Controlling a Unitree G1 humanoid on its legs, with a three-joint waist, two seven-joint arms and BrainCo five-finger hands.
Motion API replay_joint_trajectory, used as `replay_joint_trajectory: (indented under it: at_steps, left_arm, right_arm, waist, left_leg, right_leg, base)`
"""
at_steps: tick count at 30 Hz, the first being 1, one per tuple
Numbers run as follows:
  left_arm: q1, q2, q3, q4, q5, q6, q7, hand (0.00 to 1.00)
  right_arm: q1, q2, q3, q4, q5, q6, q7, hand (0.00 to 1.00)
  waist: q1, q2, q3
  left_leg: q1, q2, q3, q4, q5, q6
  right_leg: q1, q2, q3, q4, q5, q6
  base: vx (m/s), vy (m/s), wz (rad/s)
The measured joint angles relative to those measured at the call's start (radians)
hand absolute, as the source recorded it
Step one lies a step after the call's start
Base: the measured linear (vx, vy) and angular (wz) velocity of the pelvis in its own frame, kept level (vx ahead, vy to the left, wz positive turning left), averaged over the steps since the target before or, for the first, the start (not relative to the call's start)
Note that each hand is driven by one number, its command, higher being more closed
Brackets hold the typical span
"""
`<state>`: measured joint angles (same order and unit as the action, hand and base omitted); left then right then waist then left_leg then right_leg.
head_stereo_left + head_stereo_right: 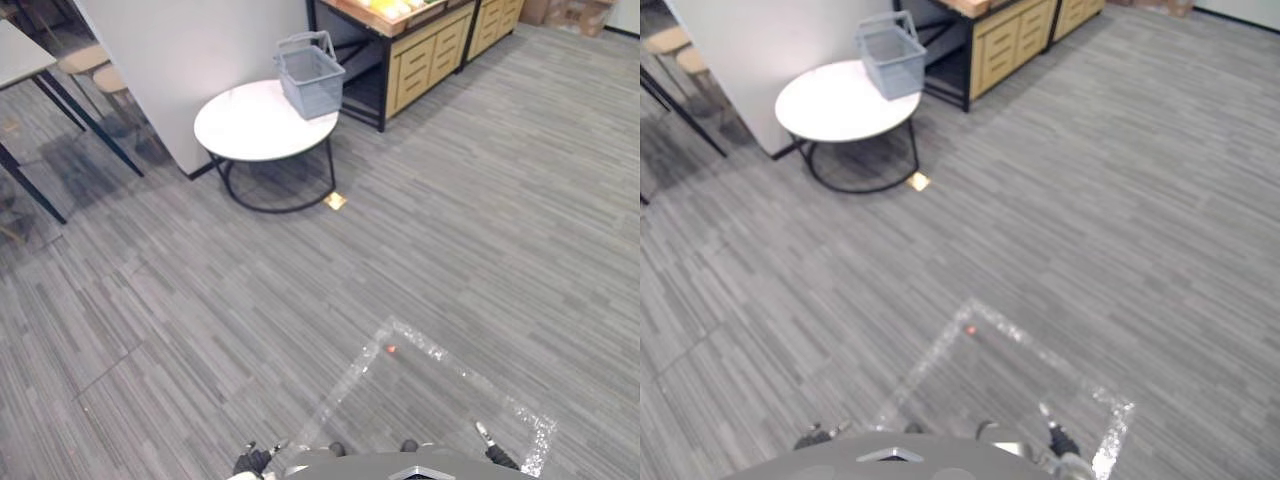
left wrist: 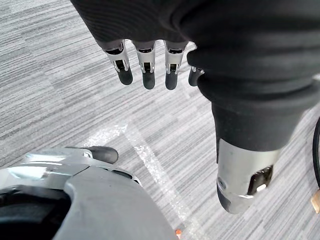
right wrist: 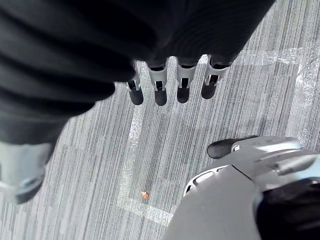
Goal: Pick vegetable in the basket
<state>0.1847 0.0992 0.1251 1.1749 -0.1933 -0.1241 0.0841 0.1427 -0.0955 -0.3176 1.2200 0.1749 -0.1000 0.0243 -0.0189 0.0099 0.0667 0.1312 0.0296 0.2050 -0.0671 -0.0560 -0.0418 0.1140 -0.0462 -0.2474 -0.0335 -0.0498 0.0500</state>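
Observation:
The robot should expect the grey plastic basket [image 1: 314, 86] to be empty when it lifts the basket, because only a plain grey side can be seen inside the basket's rim [image 1: 307, 63].
A grey plastic basket [image 1: 310, 75] with its handle raised stands on the far edge of a round white table [image 1: 245, 130], several steps ahead of me. I cannot see inside it. Behind it, yellow produce [image 1: 395, 8] lies on top of a wooden shelf unit [image 1: 425, 45]. My left hand [image 2: 144, 62] hangs low at my side over the carpet, fingers straight and holding nothing. My right hand [image 3: 160, 82] hangs the same way on the other side, open and empty. Both hands are far from the basket.
A white partition wall [image 1: 190, 60] rises just left of the round table. A dark-legged table [image 1: 20, 55] and stools [image 1: 95, 65] stand at far left. A taped square [image 1: 430, 350] marks the carpet in front of me. A small yellow piece [image 1: 336, 201] lies by the table's base.

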Motion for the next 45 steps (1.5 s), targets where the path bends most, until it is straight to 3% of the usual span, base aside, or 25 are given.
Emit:
replay_joint_trajectory:
  at_steps: [4,5,6,7,9,19,29,34,38,45]
  left_arm:
    - [-0.005,0.003,0.000,0.000,0.000,0.000,0.000,0.00]
    - [-0.005,0.003,0.000,-0.001,0.000,0.000,0.000,0.00]
    - [-0.006,0.004,-0.001,-0.001,0.002,-0.002,0.002,0.00]
    - [-0.006,0.004,-0.001,-0.001,0.003,-0.005,0.011,0.00]
    - [-0.007,0.004,-0.002,-0.001,0.003,-0.008,0.022,0.00]
    - [-0.003,0.015,-0.053,-0.006,0.020,-0.041,0.027,0.00]
    - [-0.005,0.022,-0.076,-0.011,0.044,-0.040,0.027,0.00]
    - [-0.008,0.017,-0.038,0.003,0.046,-0.033,0.023,0.00]
    - [-0.014,0.016,-0.021,0.018,0.038,-0.025,0.011,0.00]
    - [-0.015,0.017,-0.020,0.018,0.038,-0.025,0.002,0.00]
  right_arm:
    - [-0.014,0.013,-0.022,0.005,0.000,0.000,-0.003,0.00]
    - [-0.014,0.014,-0.027,0.004,0.000,0.000,-0.007,0.00]
    - [-0.015,0.015,-0.027,0.004,0.000,0.000,-0.009,0.00]
    - [-0.016,0.015,-0.027,0.004,0.000,-0.001,-0.011,0.00]
    - [-0.016,0.017,-0.026,0.004,0.001,-0.002,-0.015,0.00]
    - [0.009,0.009,0.062,-0.035,-0.020,-0.055,-0.030,0.00]
    - [0.012,-0.001,0.086,-0.033,-0.018,-0.052,-0.016,0.00]
    - [0.008,0.017,0.023,-0.025,-0.016,-0.040,-0.015,0.00]
    - [0.009,0.023,0.009,-0.024,0.068,-0.035,0.013,0.00]
    - [0.007,0.024,0.009,-0.024,0.070,-0.034,0.010,0.00]
  waist:
    - [-0.002,0.004,0.012]
    - [-0.001,-0.008,0.020]
    - [-0.001,0.004,0.015]
    - [-0.001,-0.005,0.021]
    - [-0.001,0.000,0.018]
    - [-0.001,-0.009,0.022]
    - [-0.001,-0.007,0.020]
    - [-0.001,-0.009,0.020]
    - [-0.002,-0.010,0.020]
    - [-0.002,-0.010,0.021]
  left_leg:
    - [0.015,0.001,0.005,-0.003,-0.006,-0.009]
    - [0.015,0.001,0.007,-0.003,-0.008,-0.012]
    - [0.016,0.001,0.008,-0.002,-0.007,-0.012]
    - [0.016,0.001,0.010,-0.003,-0.007,-0.012]
    - [0.018,0.002,0.013,-0.003,-0.007,-0.012]
    - [0.029,0.006,0.027,-0.026,0.003,-0.012]
    - [0.030,0.012,0.034,-0.026,-0.003,-0.020]
    - [0.034,0.015,0.052,-0.026,-0.004,-0.022]
    - [0.036,0.017,0.058,-0.026,-0.005,-0.023]
    - [0.028,0.024,0.060,-0.026,-0.005,-0.024]
  right_leg:
    - [0.013,0.000,0.004,-0.002,-0.003,0.006]
    - [0.012,0.000,0.005,-0.002,-0.004,0.007]
    - [0.013,0.000,0.005,-0.002,-0.004,0.007]
    - [0.012,0.000,0.006,-0.002,-0.004,0.007]
    - [0.013,0.001,0.008,-0.002,-0.004,0.007]
    - [0.009,0.008,0.015,-0.007,-0.003,0.006]
    - [0.012,0.016,0.019,-0.020,-0.003,0.006]
    - [0.012,0.018,0.034,-0.020,-0.002,0.008]
    - [0.011,0.021,0.039,-0.020,-0.002,0.008]
    - [0.003,0.029,0.040,-0.025,-0.001,0.007]
  base:
    - [0.01,-0.005,-0.03]
    - [0.00,0.000,0.00]
    - [0.00,0.000,0.00]
    - [-0.03,-0.013,-0.03]
    - [-0.03,-0.016,-0.03]
    - [-0.03,-0.017,-0.03]
    - [0.00,-0.019,-0.02]
    - [-0.02,-0.023,-0.09]
    - [-0.03,-0.032,-0.05]
    - [-0.02,-0.032,-0.01]
